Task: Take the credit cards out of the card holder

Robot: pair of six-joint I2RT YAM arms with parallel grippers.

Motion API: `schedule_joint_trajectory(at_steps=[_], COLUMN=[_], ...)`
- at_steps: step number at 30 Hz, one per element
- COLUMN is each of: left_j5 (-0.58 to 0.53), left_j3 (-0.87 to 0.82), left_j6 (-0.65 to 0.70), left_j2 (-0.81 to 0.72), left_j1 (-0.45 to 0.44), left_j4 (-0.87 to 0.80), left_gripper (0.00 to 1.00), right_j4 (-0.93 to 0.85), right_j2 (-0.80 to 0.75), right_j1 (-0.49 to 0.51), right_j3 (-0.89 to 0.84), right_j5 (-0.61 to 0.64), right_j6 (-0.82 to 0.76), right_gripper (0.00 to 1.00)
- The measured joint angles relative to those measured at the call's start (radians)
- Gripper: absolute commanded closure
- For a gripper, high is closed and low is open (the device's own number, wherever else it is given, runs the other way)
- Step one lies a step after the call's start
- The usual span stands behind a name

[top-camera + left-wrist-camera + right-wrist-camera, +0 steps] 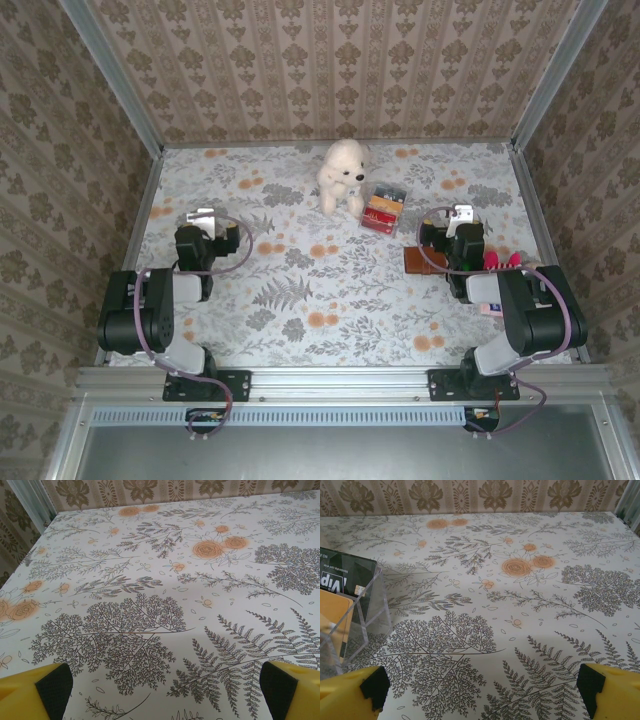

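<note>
The brown card holder [421,261] is next to my right gripper and far from my left gripper, so my right gripper should first bring the card holder to the table's middle [345,283].
The brown card holder [422,260] lies flat on the floral table, at the right. Its right part is hidden under my right arm. The credit cards are in a clear box. My right gripper [461,214] hangs just beyond the card holder, pointing to the far wall. In the right wrist view this gripper [482,687] is open, its yellow fingers [610,692] wide apart over bare tablecloth. My left gripper [203,216] is far off at the table's left. It [165,690] stands open too, with nothing between its fingers [42,690].
The clear box [384,208] stands at the middle back, and its wall [367,612] shows left of my right gripper. A white plush dog [340,175] sits beside it. Pink-red pieces [503,260] lie by my right arm. Patterned walls enclose the table.
</note>
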Motion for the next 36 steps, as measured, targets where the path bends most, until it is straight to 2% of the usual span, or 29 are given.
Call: schedule_joint_trajectory(at_steps=[5, 8, 12, 17, 21, 24, 30, 36], left_j5=[-0.012, -0.076, -0.182, -0.267, -0.275, -0.235, -0.114, -0.042], left_j3=[0.0, -0.001, 0.027, 0.136, 0.237, 0.28, 0.299, 0.299], left_j6=[0.008, 0.01, -0.014, -0.135, -0.273, -0.352, -0.441, -0.498], left_j2=[-0.023, -0.116, -0.289, -0.435, -0.505, -0.528, -0.511, -0.465], left_j1=[-0.01, -0.038, -0.091, -0.107, -0.11, -0.112, -0.115, -0.126], left_j4=[-0.021, -0.087, -0.235, -0.496, -0.72, -0.843, -1.004, -1.047], left_gripper=[0.0, 0.0, 0.0, 0.0, 0.0, 0.0, 0.0, 0.0], right_j4=[0.04, -0.04, -0.225, -0.526, -0.817, -0.976, -1.181, -1.217], right_j2=[-0.013, -0.1, -0.313, -0.532, -0.663, -0.727, -0.723, -0.547], right_j1=[0.0, 0.0, 0.0, 0.0, 0.0, 0.0, 0.0, 0.0], right_j3=[-0.037, -0.043, -0.001, 0.093, 0.186, 0.218, 0.274, 0.306], right_j5=[0.016, 0.03, 0.054, 0.101, 0.127, 0.105, 0.018, -0.1], right_j6=[0.008, 0.017, 0.053, 0.153, 0.285, 0.36, 0.477, 0.554], right_gripper=[0.0, 0.0, 0.0, 0.0, 0.0, 0.0, 0.0, 0.0])
